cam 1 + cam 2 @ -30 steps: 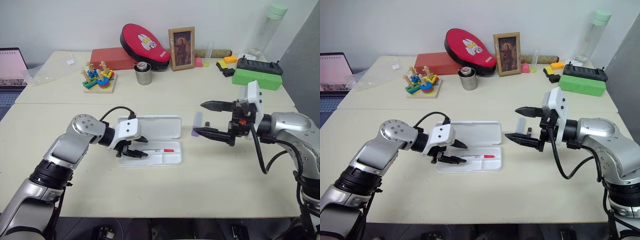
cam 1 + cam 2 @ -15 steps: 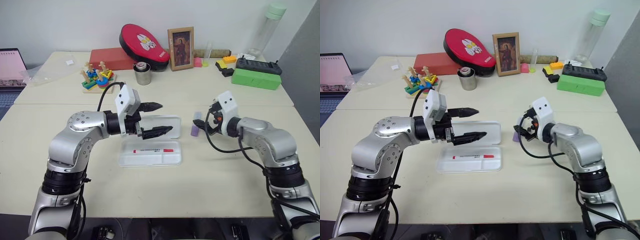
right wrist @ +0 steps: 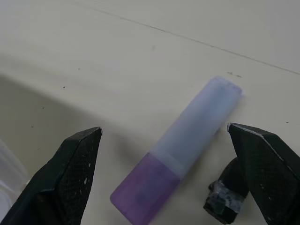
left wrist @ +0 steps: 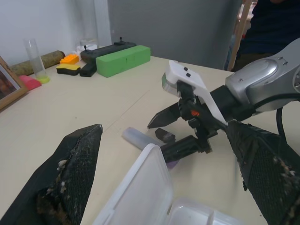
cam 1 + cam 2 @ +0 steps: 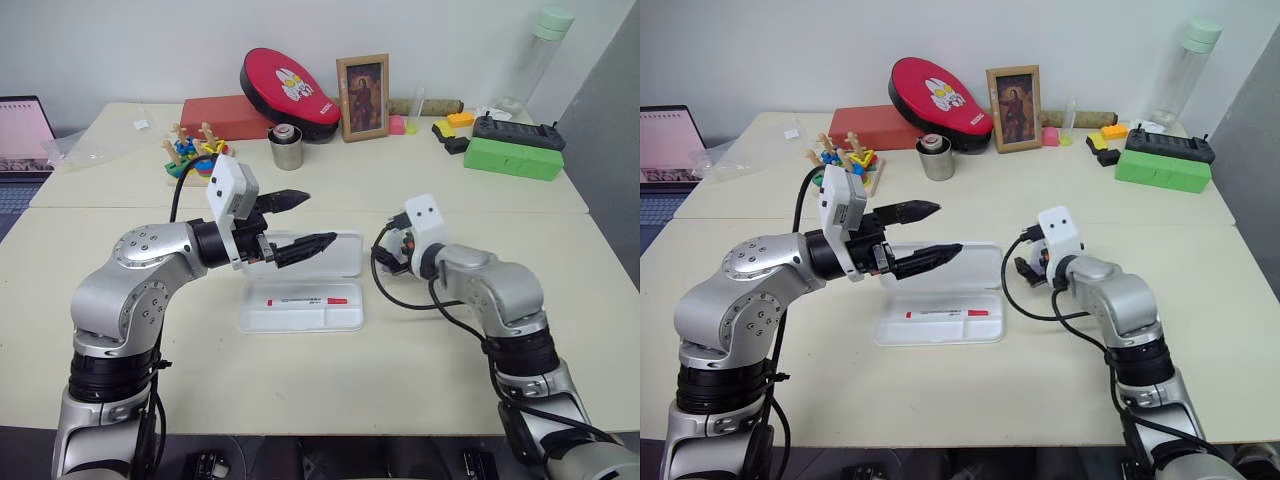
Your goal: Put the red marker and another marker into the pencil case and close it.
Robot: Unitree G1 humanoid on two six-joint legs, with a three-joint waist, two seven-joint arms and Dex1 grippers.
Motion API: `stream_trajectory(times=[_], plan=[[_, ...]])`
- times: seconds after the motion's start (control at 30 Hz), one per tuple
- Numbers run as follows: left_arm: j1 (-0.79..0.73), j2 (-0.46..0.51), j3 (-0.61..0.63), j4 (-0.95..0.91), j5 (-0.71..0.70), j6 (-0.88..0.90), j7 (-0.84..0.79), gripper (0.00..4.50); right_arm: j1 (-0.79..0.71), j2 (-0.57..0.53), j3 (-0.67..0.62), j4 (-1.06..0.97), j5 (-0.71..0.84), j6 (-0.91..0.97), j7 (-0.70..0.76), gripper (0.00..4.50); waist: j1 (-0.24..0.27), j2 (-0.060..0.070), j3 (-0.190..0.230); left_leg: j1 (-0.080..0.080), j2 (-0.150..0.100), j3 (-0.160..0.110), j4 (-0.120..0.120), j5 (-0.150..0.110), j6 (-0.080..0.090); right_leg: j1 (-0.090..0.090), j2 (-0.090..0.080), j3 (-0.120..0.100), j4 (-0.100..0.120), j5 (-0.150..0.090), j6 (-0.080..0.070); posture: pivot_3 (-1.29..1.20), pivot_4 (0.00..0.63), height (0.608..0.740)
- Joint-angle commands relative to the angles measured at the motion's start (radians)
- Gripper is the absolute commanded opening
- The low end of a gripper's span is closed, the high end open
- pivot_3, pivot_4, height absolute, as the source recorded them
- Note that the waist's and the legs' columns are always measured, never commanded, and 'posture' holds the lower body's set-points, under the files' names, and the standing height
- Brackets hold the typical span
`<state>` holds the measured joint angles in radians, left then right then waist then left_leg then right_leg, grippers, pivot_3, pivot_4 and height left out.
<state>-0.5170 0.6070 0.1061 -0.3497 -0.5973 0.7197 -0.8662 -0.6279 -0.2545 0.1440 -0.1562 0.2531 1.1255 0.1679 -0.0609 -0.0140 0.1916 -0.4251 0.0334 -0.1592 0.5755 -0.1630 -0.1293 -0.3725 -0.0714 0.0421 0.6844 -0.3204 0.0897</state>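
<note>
My left gripper should move away first, because it is hovering over the pencil case's lid [image 5: 325, 259]. My right gripper should then put the purple marker down next to the red marker [image 5: 285, 318].
The pencil case [image 5: 348, 320] lies open at mid-table, its lid [image 5: 340, 262] folded back. In its tray rests the red marker [image 5: 305, 300]. My left gripper [image 5: 314, 220] hovers open above the lid, holding nothing. The purple marker [image 3: 180, 150] lies on the table just right of the case. My right gripper [image 3: 164, 129] is open and low over it, one finger on each side, not touching it. The left wrist view shows the right gripper [image 4: 157, 139] astride the purple marker [image 4: 138, 139].
A tiny black block [image 3: 225, 201] sits beside the purple marker. Along the back stand a wooden stacking toy [image 5: 197, 160], metal cup [image 5: 286, 147], red pouch [image 5: 288, 82], photo frame [image 5: 363, 97] and green box [image 5: 513, 158]. A laptop [image 5: 22, 135] is far left.
My left gripper left the red marker in the tray, opened wider and rose above the lid. My right gripper dropped toward the table and now straddles the purple marker.
</note>
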Motion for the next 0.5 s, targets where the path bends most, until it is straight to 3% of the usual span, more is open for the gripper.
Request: stream_trajectory(times=[0.03,0.33,0.5], plan=[[-0.023,0.011,0.006,-0.034,-0.022,-0.015,0.004,4.47,-0.009,0.007,0.034,0.014,-0.041,-0.005,-0.01,4.5,0.0,0.0,0.0,0.0,0.0,0.0,0.0,0.0,0.0,0.0,0.0,0.0,0.0,0.0,0.0,0.0,0.15,0.74],[-0.029,0.018,0.011,-0.045,-0.043,-0.017,0.015,4.47,-0.03,0.036,0.046,0.104,-0.084,-0.026,-0.005,4.5,-0.003,0.0,0.0,0.001,0.0,0.0,0.0,0.0,0.0,0.0,0.0,0.0,0.002,0.0,0.0,0.0,0.15,0.74],[-0.03,0.018,0.008,-0.049,-0.043,-0.023,0.024,4.5,-0.033,0.04,0.046,0.135,-0.095,-0.051,0.011,3.51,-0.002,-0.001,-0.001,0.002,0.0,0.0,0.0,0.0,0.0,0.0,0.0,0.0,0.003,0.0,0.0,0.0,0.15,0.74]])
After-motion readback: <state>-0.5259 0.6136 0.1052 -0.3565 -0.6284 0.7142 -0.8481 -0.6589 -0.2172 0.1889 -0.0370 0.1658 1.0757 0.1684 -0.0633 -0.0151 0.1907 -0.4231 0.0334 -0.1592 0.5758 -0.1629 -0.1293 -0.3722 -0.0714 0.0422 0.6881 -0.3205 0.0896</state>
